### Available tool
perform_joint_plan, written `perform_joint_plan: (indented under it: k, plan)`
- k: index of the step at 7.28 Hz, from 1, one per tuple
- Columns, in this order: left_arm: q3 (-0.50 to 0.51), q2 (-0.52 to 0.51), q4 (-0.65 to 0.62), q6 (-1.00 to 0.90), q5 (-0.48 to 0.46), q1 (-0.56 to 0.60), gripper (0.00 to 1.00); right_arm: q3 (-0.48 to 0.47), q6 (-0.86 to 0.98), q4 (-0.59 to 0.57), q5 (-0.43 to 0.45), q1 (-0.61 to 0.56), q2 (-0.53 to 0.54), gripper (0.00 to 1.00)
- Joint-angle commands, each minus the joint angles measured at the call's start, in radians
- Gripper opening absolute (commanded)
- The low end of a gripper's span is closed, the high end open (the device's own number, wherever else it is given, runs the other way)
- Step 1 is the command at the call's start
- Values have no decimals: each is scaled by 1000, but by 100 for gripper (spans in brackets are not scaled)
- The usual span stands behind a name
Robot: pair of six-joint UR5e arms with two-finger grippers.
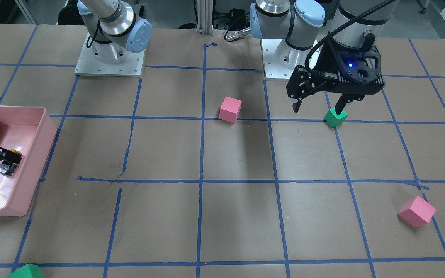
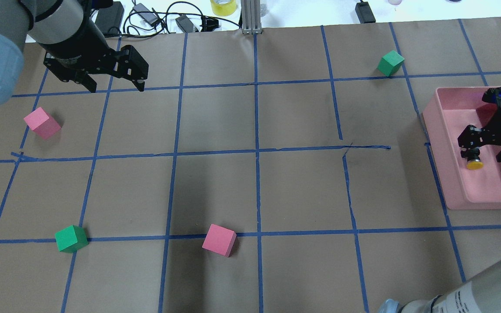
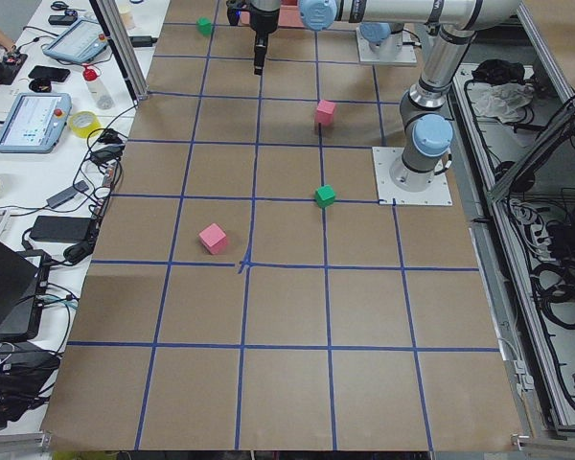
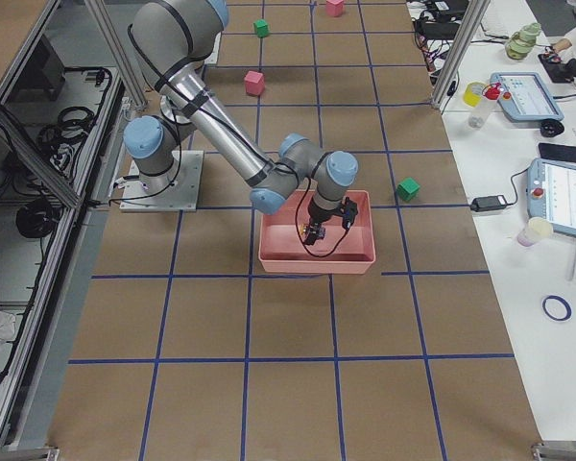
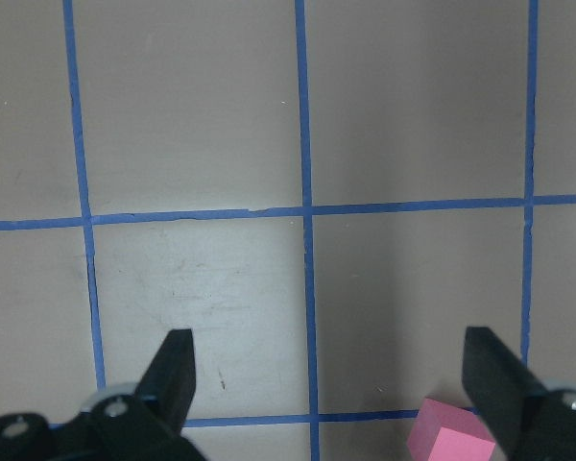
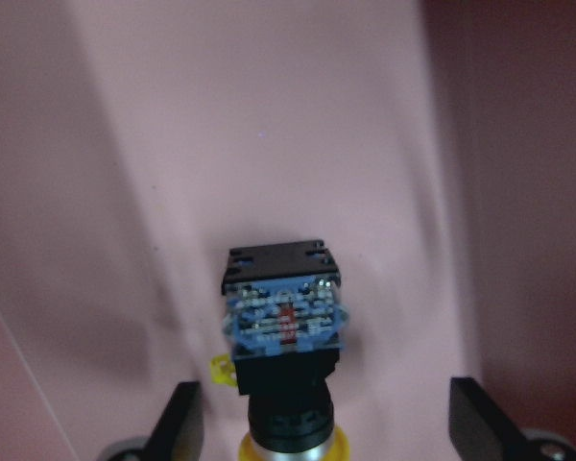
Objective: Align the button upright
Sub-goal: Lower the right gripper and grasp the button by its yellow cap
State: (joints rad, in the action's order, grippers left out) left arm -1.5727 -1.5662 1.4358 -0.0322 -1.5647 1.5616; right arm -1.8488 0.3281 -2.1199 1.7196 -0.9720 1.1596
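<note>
I expect the button [image 6: 288, 360] to stay still on its side rather than roll when I put it down, because the contact block [image 6: 284, 305] is boxy and has flat sides.
The button [image 6: 283, 327] lies on its side on the floor of the pink bin [image 2: 444, 165]. Its yellow cap [image 2: 475, 164] points away from the wrist camera and its contact block points toward it. My right gripper [image 6: 331, 423] is low in the bin, open, with one finger on each side of the button and not closed on it. The button also shows in the front-facing view [image 1: 9, 161]. My left gripper [image 2: 115, 86] is open and empty, held above the table far from the bin, beside a pink cube.
Pink cubes [image 2: 41, 123] [image 2: 219, 240] and green cubes [image 2: 71, 238] [image 2: 390, 63] are scattered on the brown gridded table. The bin's walls [image 1: 43, 150] close in my right gripper. Cables and devices lie along the far table edge.
</note>
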Motion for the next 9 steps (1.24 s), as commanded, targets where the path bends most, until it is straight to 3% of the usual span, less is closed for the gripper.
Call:
perform_joint_plan:
  k: [1,2,4,6,9]
  plan:
    - [0,0,0,0,0,0,100,-10,0,3,12,-1,-5,35]
    - [0,0,0,0,0,0,100,-9,3,6,17,-1,-3,0]
    - [0,0,0,0,0,-1,100,9,0,15,12,-1,29,0]
    - [-1,0,0,0,0,-1,100,29,-1,70,14,-11,131,0]
    - [0,0,0,0,0,-1,100,199,-12,257,30,-75,147,0]
